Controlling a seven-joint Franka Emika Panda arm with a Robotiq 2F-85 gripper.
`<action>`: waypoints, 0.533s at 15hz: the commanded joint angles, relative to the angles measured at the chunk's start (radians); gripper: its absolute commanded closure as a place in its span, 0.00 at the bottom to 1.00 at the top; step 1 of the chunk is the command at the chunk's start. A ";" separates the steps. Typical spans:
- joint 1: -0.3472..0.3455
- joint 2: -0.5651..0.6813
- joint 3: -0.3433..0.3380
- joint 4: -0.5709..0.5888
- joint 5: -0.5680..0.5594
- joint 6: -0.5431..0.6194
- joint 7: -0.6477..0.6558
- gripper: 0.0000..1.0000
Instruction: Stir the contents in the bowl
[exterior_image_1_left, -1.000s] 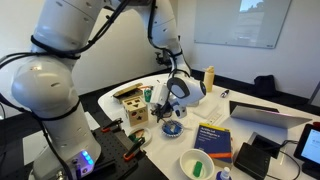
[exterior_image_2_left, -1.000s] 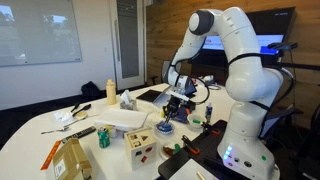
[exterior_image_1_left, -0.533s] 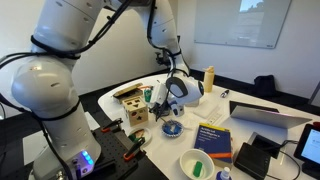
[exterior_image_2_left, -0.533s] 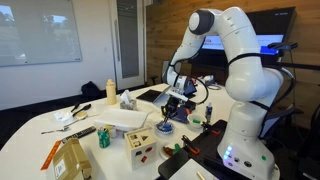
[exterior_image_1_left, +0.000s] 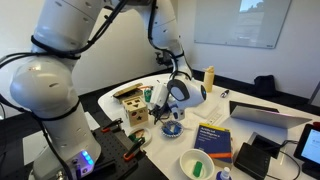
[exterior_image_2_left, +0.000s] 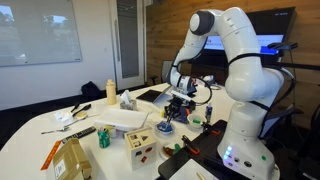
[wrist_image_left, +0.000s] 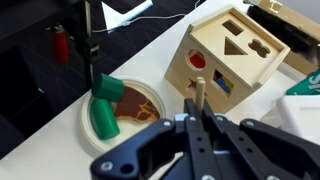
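The wooden stick slants down into the blue bowl, but my gripper is tilted toward the shape-sorter box (wrist_image_left: 222, 62), so my gripper should back off next and then return over the bowl (exterior_image_1_left: 172, 130), pointing more steeply down.
The small blue bowl (exterior_image_1_left: 172, 128) sits on the white table just below my gripper (exterior_image_1_left: 174, 103); it also shows in an exterior view (exterior_image_2_left: 166, 128). In the wrist view my gripper (wrist_image_left: 197, 118) is shut on a thin wooden stick (wrist_image_left: 198, 93) that points away from the camera, down toward the table. The blue bowl itself does not show in the wrist view. In an exterior view my gripper (exterior_image_2_left: 178, 104) hangs right above the bowl, and whether the stick's tip touches the bowl's contents cannot be told.
A wooden shape-sorter box (exterior_image_1_left: 132, 108) (wrist_image_left: 232, 50) stands close beside the gripper. A white bowl with green contents (exterior_image_1_left: 197, 163) (wrist_image_left: 112, 110) is nearby. A blue book (exterior_image_1_left: 213, 139), a laptop (exterior_image_1_left: 265, 117) and a yellow bottle (exterior_image_2_left: 110, 92) stand around.
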 joint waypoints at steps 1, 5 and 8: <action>0.007 -0.033 -0.018 -0.026 -0.003 0.051 -0.005 0.98; 0.003 -0.031 -0.007 -0.023 0.000 0.099 -0.029 0.98; -0.011 -0.036 0.010 -0.018 0.022 0.061 -0.055 0.98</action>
